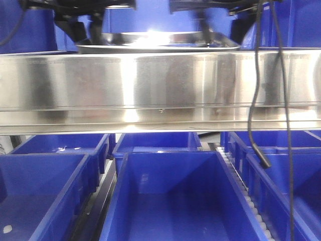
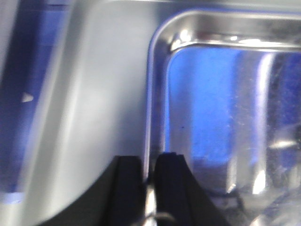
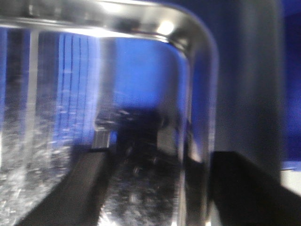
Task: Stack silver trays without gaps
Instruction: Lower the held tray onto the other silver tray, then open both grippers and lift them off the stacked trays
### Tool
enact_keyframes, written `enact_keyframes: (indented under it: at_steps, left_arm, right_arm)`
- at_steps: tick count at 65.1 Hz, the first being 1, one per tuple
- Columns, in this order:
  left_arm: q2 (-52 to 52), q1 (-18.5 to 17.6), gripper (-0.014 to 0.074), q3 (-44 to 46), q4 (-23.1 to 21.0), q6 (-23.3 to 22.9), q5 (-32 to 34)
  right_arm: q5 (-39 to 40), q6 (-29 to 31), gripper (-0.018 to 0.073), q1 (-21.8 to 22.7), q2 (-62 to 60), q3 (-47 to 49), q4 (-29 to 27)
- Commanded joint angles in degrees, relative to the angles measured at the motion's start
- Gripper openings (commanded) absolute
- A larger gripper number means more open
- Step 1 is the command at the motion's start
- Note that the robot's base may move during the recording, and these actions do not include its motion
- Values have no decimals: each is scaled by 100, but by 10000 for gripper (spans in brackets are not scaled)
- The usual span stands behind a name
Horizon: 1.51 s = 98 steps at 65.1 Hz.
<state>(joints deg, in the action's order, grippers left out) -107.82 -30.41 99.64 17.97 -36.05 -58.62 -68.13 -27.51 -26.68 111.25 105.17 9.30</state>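
Note:
I expect the silver tray to come to rest on top of the wider, flat grey surface when I lower it, because that surface reaches out beyond the tray's raised side.
A mirror-shiny silver tray sits behind the brushed-steel band, under both arms. In the left wrist view my left gripper is shut on the thin rim of the silver tray along its left side, just below a rounded corner. One black finger is outside and the other is inside. In the right wrist view my right gripper is open and straddles the right wall of the tray. One finger is over the tray floor, the other outside. Both wrist views are blurred. I cannot tell if another tray lies beneath.
A long brushed-steel band crosses the front view and hides the tray's base. Below it stand several blue plastic crates with roller strips between them. A black cable hangs at the right. More blue crates stand behind the arms.

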Motion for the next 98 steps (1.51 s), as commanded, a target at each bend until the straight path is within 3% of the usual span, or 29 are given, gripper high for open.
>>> enact_keyframes:
  at_steps: [1, 5, 9, 30, 37, 42, 47, 51, 67, 83, 98]
  left_arm:
    - [77, -71, 307, 49, -92, 7, 212]
    - [85, -71, 397, 49, -49, 7, 161]
    - [110, -71, 429, 49, 23, -4, 106]
    - [442, -71, 407, 60, 189, -30, 10]
    - [707, -71, 283, 60, 189, -40, 10]
    - [974, -71, 95, 60, 189, -40, 47]
    - [1221, -71, -41, 60, 189, -40, 102]
    - [1419, -71, -6, 60, 189, -24, 105]
    - [2170, -71, -13, -18, 125, 12, 75]
    - [3210, -94, -13, -1386, 72, 12, 1486]
    - [4019, -94, -13, -2679, 51, 12, 2805]
  right_arm:
    - [197, 59, 386, -40, -37, 57, -86]
    - [195, 59, 376, -40, -47, 73, -86]
    - [172, 59, 371, -40, -47, 117, -86]
    - [-183, 59, 354, -40, -57, 896, -86]
    - [-183, 76, 234, -40, -67, 1409, -86]
    - [-183, 127, 84, -40, -78, 1830, -96]
    - [-183, 168, -32, -40, -169, 2104, -224]
    - [-183, 168, -87, -40, -268, 2265, -343]
    - [-183, 604, -78, -40, -885, 2314, -355]
    - [-181, 1095, -78, -40, -1673, 1527, -139]
    - [1419, 1327, -78, -40, -2704, -242, -139]
